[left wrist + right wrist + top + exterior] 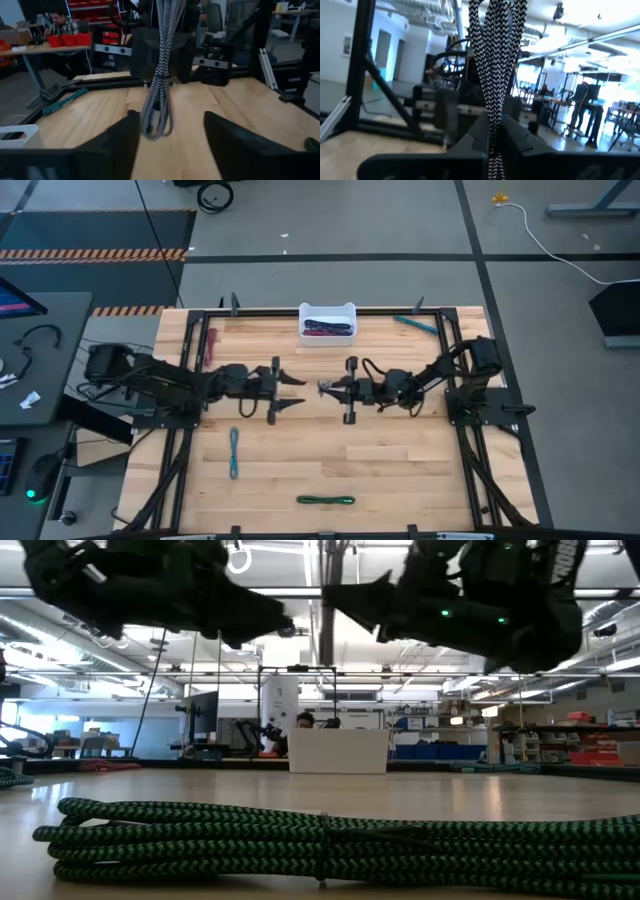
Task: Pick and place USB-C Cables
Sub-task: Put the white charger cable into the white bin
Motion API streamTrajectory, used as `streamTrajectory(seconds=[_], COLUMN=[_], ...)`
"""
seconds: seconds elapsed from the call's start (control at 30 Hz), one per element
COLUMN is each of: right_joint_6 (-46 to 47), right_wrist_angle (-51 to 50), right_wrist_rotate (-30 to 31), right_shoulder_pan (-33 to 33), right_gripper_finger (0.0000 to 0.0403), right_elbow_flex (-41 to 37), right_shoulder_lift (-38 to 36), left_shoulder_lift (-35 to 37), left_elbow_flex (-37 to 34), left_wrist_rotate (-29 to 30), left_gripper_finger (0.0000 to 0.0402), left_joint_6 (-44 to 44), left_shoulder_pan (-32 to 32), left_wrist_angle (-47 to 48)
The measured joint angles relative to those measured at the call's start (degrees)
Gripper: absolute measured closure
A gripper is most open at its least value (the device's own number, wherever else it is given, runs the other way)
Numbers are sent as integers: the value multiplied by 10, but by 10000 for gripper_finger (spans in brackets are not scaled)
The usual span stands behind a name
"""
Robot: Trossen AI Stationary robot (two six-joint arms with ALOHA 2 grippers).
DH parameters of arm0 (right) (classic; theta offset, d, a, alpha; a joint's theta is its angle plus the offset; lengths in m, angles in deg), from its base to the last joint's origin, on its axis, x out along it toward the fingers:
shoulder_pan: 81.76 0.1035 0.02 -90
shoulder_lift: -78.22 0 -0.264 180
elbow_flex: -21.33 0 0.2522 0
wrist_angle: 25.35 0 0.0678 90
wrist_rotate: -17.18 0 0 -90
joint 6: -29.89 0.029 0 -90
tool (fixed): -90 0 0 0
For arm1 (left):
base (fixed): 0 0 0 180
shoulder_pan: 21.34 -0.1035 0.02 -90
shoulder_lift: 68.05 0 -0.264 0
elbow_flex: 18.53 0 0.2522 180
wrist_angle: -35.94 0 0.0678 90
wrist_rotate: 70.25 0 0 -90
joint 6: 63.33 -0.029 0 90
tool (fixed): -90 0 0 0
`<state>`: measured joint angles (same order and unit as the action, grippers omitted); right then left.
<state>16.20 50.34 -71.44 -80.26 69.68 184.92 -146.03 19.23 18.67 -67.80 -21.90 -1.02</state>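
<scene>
The grey cable is held by my right gripper with its lower loop just in front of my open left gripper, so my left gripper should take it over to the white bin.
A grey-and-white braided USB-C cable bundle stands upright in my shut right gripper over the table's middle. My left gripper is open and faces it from the table's left side, with one finger on each side of the cable's lower loop and touching nothing. A green cable lies flat near the near edge and fills the low view. A teal cable lies to the near left. More cables lie in the white bin. My right gripper pinches the grey cable bundle between its two fingers, which come level from the table's right side and lie across the bundle. All folded strands are caught together. The bundle is upright and lifted clear: part rises above the fingers, and the looped lower end hangs below.
The white bin sits at the far edge, centre. A teal cable lies at the far right and a maroon one at the far left. Black frame rails run along the table's sides. Bare wood lies to the near right.
</scene>
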Motion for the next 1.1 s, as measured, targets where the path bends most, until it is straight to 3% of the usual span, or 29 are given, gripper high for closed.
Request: streamTrajectory(seconds=[0.13, 0.3, 0.47, 0.57, 0.7, 0.8, 1.0, 1.1], right_joint_6=[0, 0, 0, 0, 6, 27, 36, 37], right_wrist_angle=[-3, -1, -2, -2, -1, -5, -6, -11], right_wrist_rotate=[-6, -9, -10, -9, -8, -11, -8, 20], right_shoulder_pan=[-3, -3, -3, -3, -2, -2, -1, -1], right_gripper_finger=[383, 383, 383, 381, 345, 311, 237, 210], right_elbow_flex=[24, 24, 21, 18, 18, 18, -34, -84], right_shoulder_lift=[13, 10, 9, 8, 8, 7, -52, -99], left_shoulder_lift=[-53, -103, -117, -117, -117, -117, -102, -68], left_elbow_flex=[45, 91, 107, 107, 107, 107, 106, 106], left_wrist_rotate=[0, 23, 26, 25, 25, 39, 159, 201], left_gripper_finger=[122, 121, 185, 252, 353, 359, 359, 359], left_joint_6=[1, -22, -37, -37, -41, -54, -94, -101], left_shoulder_pan=[-1, -3, -3, -3, 0, 7, 34, 29], left_wrist_angle=[1, 0, -1, 1, 1, 1, 15, 70])
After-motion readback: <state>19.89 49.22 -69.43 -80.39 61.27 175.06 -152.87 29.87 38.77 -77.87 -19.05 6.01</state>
